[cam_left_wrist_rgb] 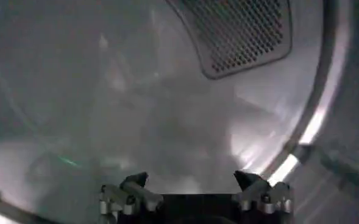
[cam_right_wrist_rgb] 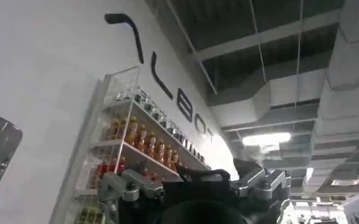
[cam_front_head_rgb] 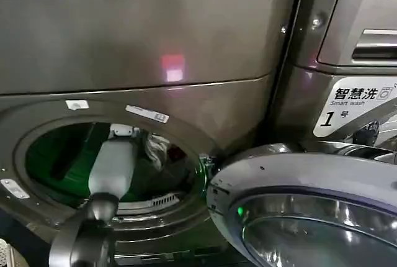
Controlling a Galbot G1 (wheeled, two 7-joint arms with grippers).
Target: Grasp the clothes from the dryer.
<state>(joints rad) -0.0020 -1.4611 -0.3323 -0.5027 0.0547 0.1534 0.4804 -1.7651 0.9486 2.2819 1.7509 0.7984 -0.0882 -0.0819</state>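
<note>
The clothes [cam_front_head_rgb: 160, 149] show loose, crumpled folds [cam_front_head_rgb: 155, 156] in one small bundle, so I expect them to come away together and dangle limply when I pull them back.
The dryer [cam_front_head_rgb: 155, 43] is a wide bronze-grey machine with its round porthole open and a green glow in the dark drum. The clothes [cam_front_head_rgb: 159, 149], a small whitish-grey bundle with a red spot, lie in the drum towards its right side. My left arm [cam_front_head_rgb: 111, 166] reaches through the porthole, to the left of the bundle. In the left wrist view my left gripper [cam_left_wrist_rgb: 191, 180] is open, with only the hazy drum wall between its fingers [cam_left_wrist_rgb: 134, 181]. My right gripper [cam_right_wrist_rgb: 191, 178] is open and points up at the room's ceiling, away from the dryer.
The dryer's round door [cam_front_head_rgb: 310, 205] hangs open at the lower right, close to the porthole rim. A second machine with a white "1" label [cam_front_head_rgb: 356, 102] stands to the right. A perforated vent panel [cam_left_wrist_rgb: 240, 33] sits on the drum's back wall. A shelf of bottles [cam_right_wrist_rgb: 136, 146] stands in the room.
</note>
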